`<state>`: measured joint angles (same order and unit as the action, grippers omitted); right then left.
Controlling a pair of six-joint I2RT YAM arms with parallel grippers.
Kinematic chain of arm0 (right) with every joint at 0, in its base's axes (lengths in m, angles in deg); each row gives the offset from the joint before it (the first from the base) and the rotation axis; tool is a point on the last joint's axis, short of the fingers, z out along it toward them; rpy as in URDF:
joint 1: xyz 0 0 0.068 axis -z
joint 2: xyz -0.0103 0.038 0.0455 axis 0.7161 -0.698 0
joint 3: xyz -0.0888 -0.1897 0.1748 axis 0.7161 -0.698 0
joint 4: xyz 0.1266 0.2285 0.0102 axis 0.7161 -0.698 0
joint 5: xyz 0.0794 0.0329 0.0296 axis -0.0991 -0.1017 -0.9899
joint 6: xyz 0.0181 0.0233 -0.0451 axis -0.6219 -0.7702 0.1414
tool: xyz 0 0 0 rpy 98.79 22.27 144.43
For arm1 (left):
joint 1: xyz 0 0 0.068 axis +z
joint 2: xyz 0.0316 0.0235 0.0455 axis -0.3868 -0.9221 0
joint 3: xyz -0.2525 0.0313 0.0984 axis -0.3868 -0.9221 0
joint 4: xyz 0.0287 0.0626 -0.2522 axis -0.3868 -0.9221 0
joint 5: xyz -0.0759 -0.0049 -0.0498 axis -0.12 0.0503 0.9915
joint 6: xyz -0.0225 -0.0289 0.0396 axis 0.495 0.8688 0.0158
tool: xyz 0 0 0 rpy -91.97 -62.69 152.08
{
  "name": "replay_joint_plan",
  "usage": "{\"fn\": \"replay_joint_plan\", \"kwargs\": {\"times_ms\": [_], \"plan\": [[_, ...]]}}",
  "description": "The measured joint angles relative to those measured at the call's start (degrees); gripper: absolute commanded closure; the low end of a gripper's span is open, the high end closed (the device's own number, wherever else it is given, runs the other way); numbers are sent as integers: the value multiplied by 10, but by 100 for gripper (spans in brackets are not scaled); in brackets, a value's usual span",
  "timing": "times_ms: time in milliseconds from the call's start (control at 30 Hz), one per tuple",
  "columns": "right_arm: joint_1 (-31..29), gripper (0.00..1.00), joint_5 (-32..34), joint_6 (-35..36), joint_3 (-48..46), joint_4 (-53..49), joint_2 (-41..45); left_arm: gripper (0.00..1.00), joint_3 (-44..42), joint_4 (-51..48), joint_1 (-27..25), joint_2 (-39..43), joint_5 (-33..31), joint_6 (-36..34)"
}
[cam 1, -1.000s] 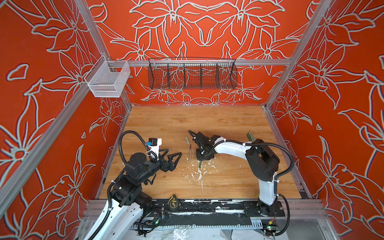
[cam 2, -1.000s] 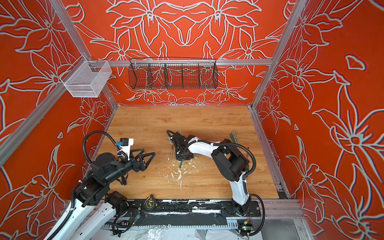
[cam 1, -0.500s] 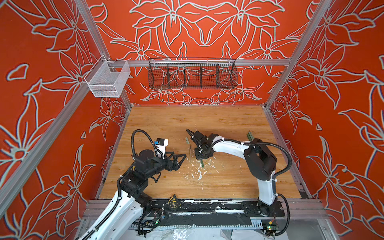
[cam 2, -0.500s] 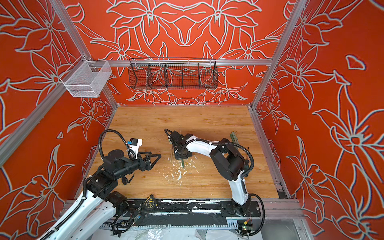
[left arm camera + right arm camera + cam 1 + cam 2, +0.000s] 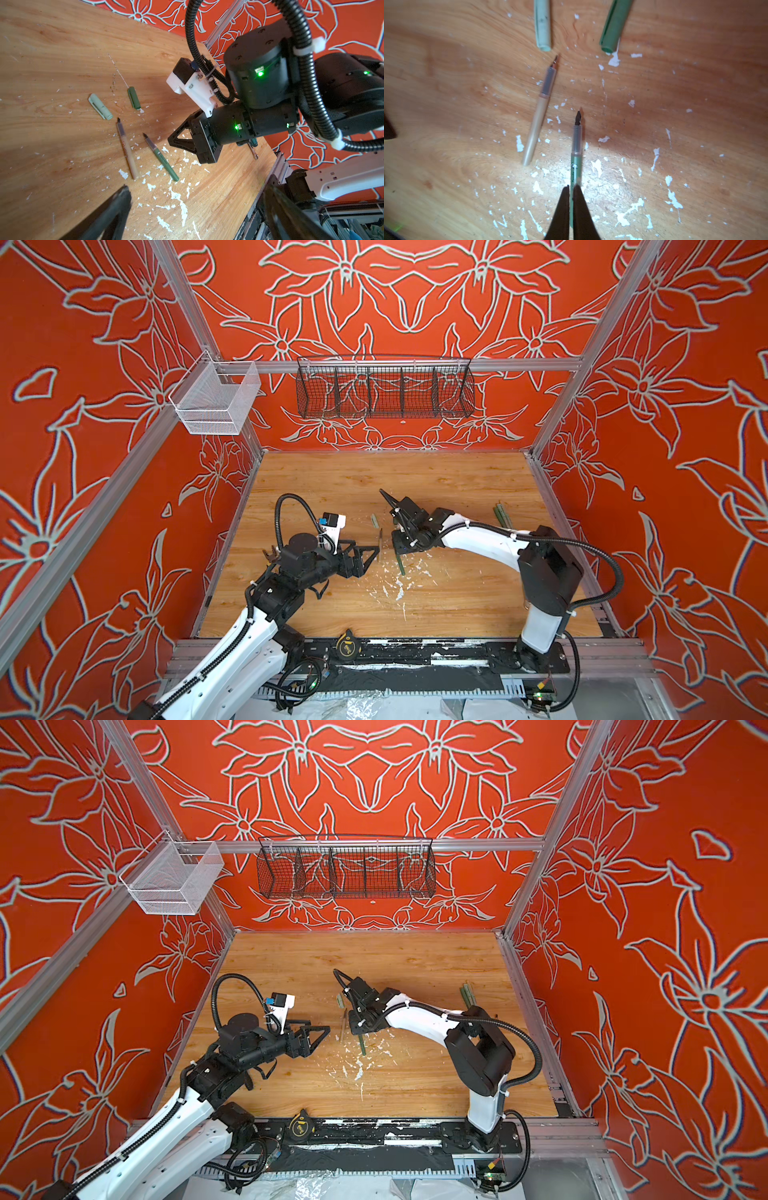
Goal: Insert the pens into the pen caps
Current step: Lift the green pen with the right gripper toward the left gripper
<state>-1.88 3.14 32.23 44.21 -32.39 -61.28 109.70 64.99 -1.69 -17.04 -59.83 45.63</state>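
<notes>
The green pen and the loose dark green cap (image 5: 134,98) are lying flat, so my right gripper should first pass the pen (image 5: 162,158) upright to my left gripper and then take the cap.
A green pen (image 5: 576,149) lies on the wooden table (image 5: 457,597) with its dark nib toward the caps. My right gripper (image 5: 572,187) is shut and empty above it, and both top views show that gripper (image 5: 400,549) over the pen (image 5: 363,1046). A pale tan pen (image 5: 538,116) lies beside it. Past the nibs lie a pale green cap (image 5: 543,25) and a dark green cap (image 5: 614,25). My left gripper (image 5: 370,562) hovers open and empty just left of the pens. From its wrist I see both pens (image 5: 162,158) and both caps (image 5: 100,106).
A few more green pens (image 5: 500,514) lie by the right wall. White paint flecks (image 5: 399,585) dot the wood in front of the pens. A tape measure (image 5: 345,644) sits on the front rail. A black wire basket (image 5: 384,387) and a white mesh basket (image 5: 216,400) hang high.
My left arm has swung in from the left toward the pens, still open. The right gripper's jaws are closed above the green pen, which lies on the table.
</notes>
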Motion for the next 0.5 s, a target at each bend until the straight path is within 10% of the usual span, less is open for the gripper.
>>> {"fn": "replay_joint_plan", "kwargs": {"times_ms": [500], "plan": [[1, 66, -41, 27, -27, 40, 20, 3, -6, 34, -4, 32, -23, -5]]}}
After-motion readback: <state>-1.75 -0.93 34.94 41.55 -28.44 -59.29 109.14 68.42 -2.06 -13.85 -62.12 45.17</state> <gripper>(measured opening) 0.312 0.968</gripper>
